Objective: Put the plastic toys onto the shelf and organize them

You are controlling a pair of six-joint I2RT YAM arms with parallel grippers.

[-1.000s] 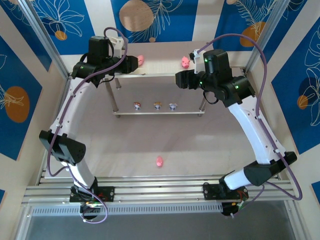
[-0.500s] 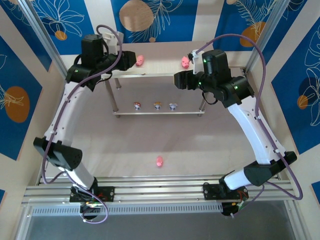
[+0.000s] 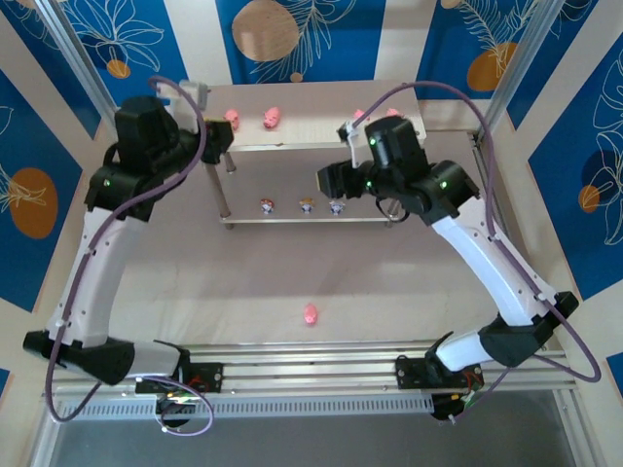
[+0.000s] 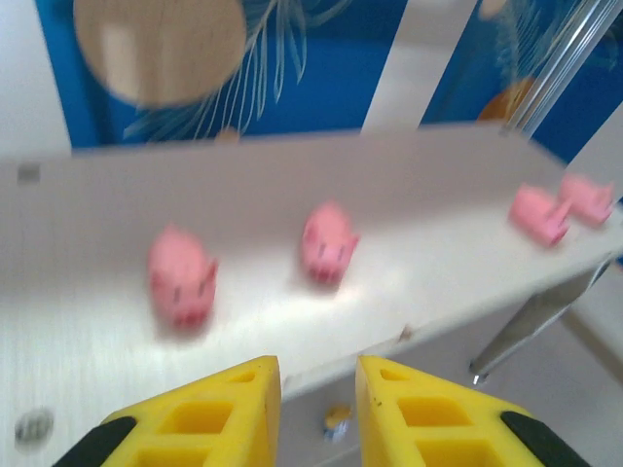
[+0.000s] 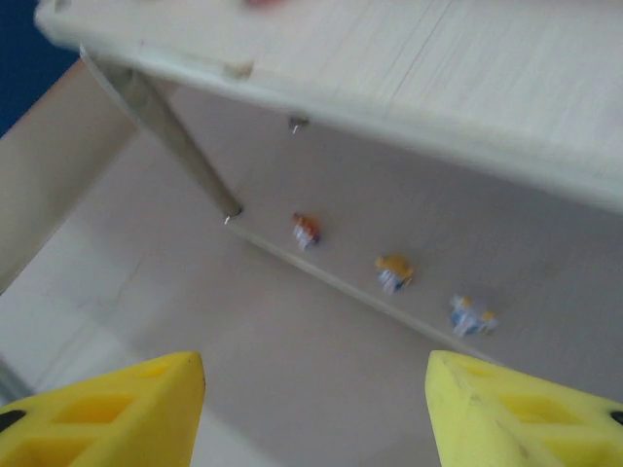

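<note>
The robot's right gripper should keep going toward the pink pig lying alone (image 3: 311, 314) in front of the shelf, with fingers wide open, and close around the pig's body.
The shelf (image 3: 311, 144) stands at the back of the table, its pale top board (image 4: 409, 282) carrying several pink pig toys: two to the left (image 4: 182, 277) (image 4: 326, 243) and two at the right end (image 4: 540, 214) (image 4: 587, 197). Three whitish figurines (image 5: 307, 230) (image 5: 393, 272) (image 5: 471, 316) line the lower board. Another pink pig (image 3: 311, 313) lies on the table in front. My left gripper (image 4: 318, 375) hovers at the top board's front edge, its jaws narrowly open with nothing between them. My right gripper (image 5: 316, 375) hangs wide open in front of the lower board, holding nothing.
Slim metal legs (image 5: 161, 136) hold up the shelf. Blue patterned walls and an aluminium frame post (image 3: 97, 83) close in the back and sides. Bare table lies between the shelf and the rail (image 3: 311, 375) at the near edge.
Both arms have drawn back from the top board toward me. The left gripper moved left and its jaws narrowed; a pig now shows where it was. The right gripper moved left and lower.
</note>
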